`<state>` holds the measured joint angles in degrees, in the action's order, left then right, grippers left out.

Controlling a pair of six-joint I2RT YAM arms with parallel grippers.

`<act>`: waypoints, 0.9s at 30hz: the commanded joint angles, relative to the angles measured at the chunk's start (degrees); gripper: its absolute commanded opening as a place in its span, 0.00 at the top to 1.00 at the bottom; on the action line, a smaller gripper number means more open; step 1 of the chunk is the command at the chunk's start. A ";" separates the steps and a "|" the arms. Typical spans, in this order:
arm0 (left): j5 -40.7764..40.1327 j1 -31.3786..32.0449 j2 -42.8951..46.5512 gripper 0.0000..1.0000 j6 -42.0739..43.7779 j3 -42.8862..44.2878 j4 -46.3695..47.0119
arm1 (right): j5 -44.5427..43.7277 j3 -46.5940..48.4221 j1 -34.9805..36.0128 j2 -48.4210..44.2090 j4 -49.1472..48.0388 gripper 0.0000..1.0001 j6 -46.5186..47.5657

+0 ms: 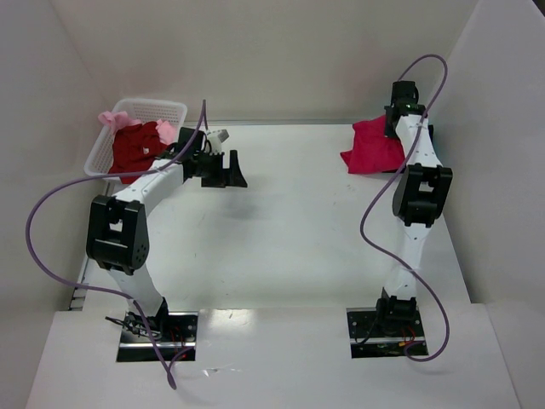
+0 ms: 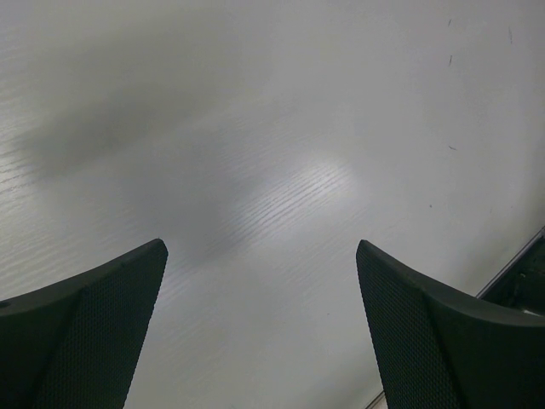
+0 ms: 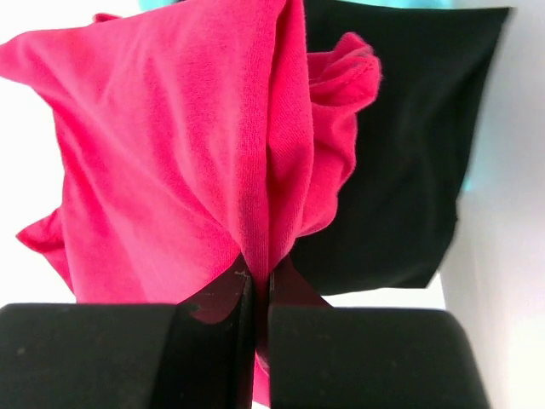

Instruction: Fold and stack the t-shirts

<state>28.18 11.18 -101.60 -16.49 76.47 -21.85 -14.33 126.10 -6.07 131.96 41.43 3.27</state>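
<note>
The black t-shirt [image 3: 417,149] shows beyond the crimson-pink fold. My right gripper continues to pull that fold toward the wall [image 1: 481,149] until the black t-shirt is covered.
A bright crimson-pink t-shirt [image 1: 369,149] lies bunched at the table's far right. My right gripper [image 3: 260,277] is shut on a raised fold of this crimson-pink t-shirt [image 3: 170,153]. In the top view the right gripper [image 1: 394,129] sits at the shirt's right edge. Under it lies a flat black t-shirt [image 3: 409,145], with a sliver of teal cloth [image 3: 162,3] showing beyond. A dark red t-shirt [image 1: 136,146] and a pale pink one [image 1: 111,118] fill the basket. My left gripper [image 1: 228,175] is open over bare table [image 2: 281,128], its fingers [image 2: 102,315] wide apart and holding nothing.
The white lattice basket [image 1: 174,108] stands at the far left, just left of my left wrist. White walls close in the table at the back and on both sides. The right wall runs close beside the pile of shirts.
</note>
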 commanded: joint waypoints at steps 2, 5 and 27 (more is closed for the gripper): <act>1.52 0.68 -0.53 0.00 -0.82 2.37 -0.04 | -6.23 -0.49 -0.44 -5.30 -5.12 1.00 -1.86; 1.52 1.29 -0.53 0.00 -1.35 1.06 1.10 | -8.26 -5.23 -0.44 -7.94 -8.73 1.00 -3.44; 3.19 1.83 -1.05 0.00 -1.35 0.53 1.63 | -27.77 -10.35 -0.44 -11.29 -14.71 1.00 -13.90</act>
<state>29.34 13.04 -102.17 -18.17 76.77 -21.47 -35.90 115.70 -6.28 125.14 32.23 -8.34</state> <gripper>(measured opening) 0.995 0.032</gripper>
